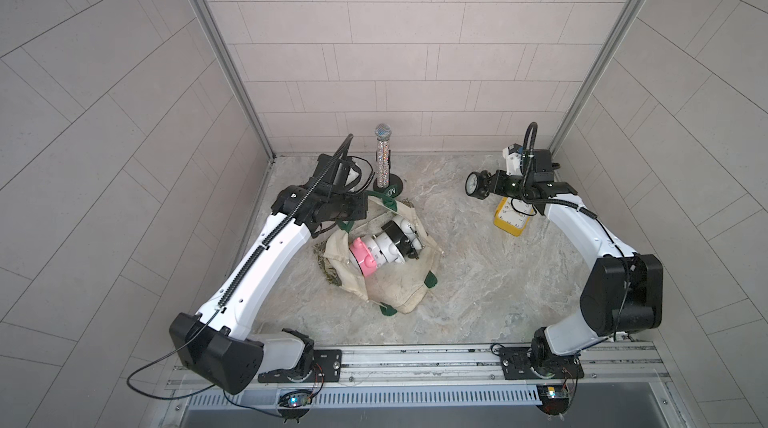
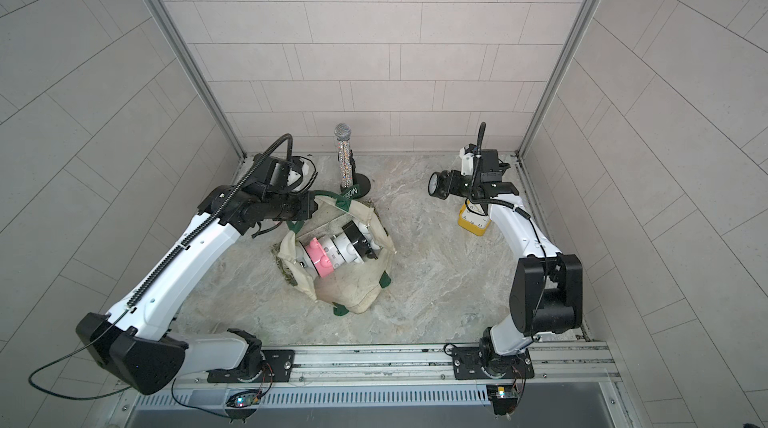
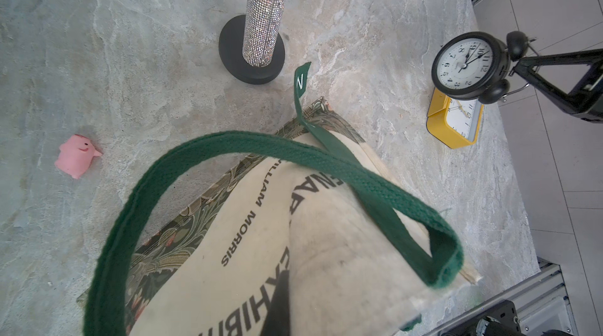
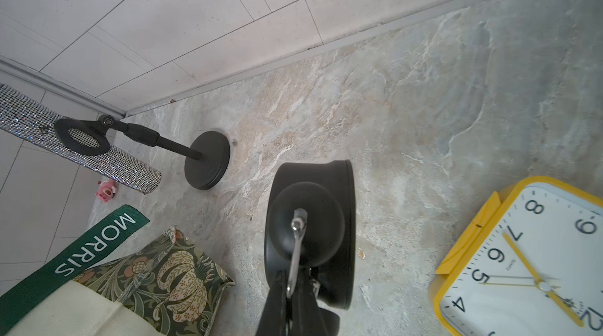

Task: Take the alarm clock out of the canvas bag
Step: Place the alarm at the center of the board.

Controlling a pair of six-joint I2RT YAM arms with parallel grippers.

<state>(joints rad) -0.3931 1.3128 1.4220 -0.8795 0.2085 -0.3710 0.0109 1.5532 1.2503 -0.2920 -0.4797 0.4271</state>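
Note:
The black twin-bell clock [image 1: 473,184] hangs over open table [image 1: 463,203] beside the canvas bag, so the robot's right gripper should keep lowering it until the clock's back rests there, then let go.
The cream canvas bag [image 1: 395,288] [image 2: 353,288] lies open mid-table, with dark green handles [image 3: 202,145] and a green patterned panel [image 4: 169,272]. My left gripper [image 1: 365,207] [image 2: 313,203] [image 3: 287,305] is shut on the bag's far rim, canvas filling its jaws. A black twin-bell alarm clock [image 1: 476,184] [image 2: 437,188] [image 3: 466,63] [image 4: 313,220] hangs clear of the bag at the back right. My right gripper [image 1: 494,185] [image 2: 453,186] [image 4: 295,288] is shut on its top, by the wire handle. Inside the bag lie a pink clock [image 1: 361,255], a white one [image 1: 384,247] and a black-and-white one [image 1: 401,232].
A yellow square clock [image 1: 509,218] [image 2: 473,220] [image 3: 456,122] [image 4: 522,259] rests on the table under the right gripper. A glittery microphone on a black stand [image 1: 383,155] [image 2: 344,155] [image 3: 266,11] [image 4: 81,148] stands behind the bag. A pink toy pig [image 3: 76,156] [image 4: 106,190] lies by the left wall.

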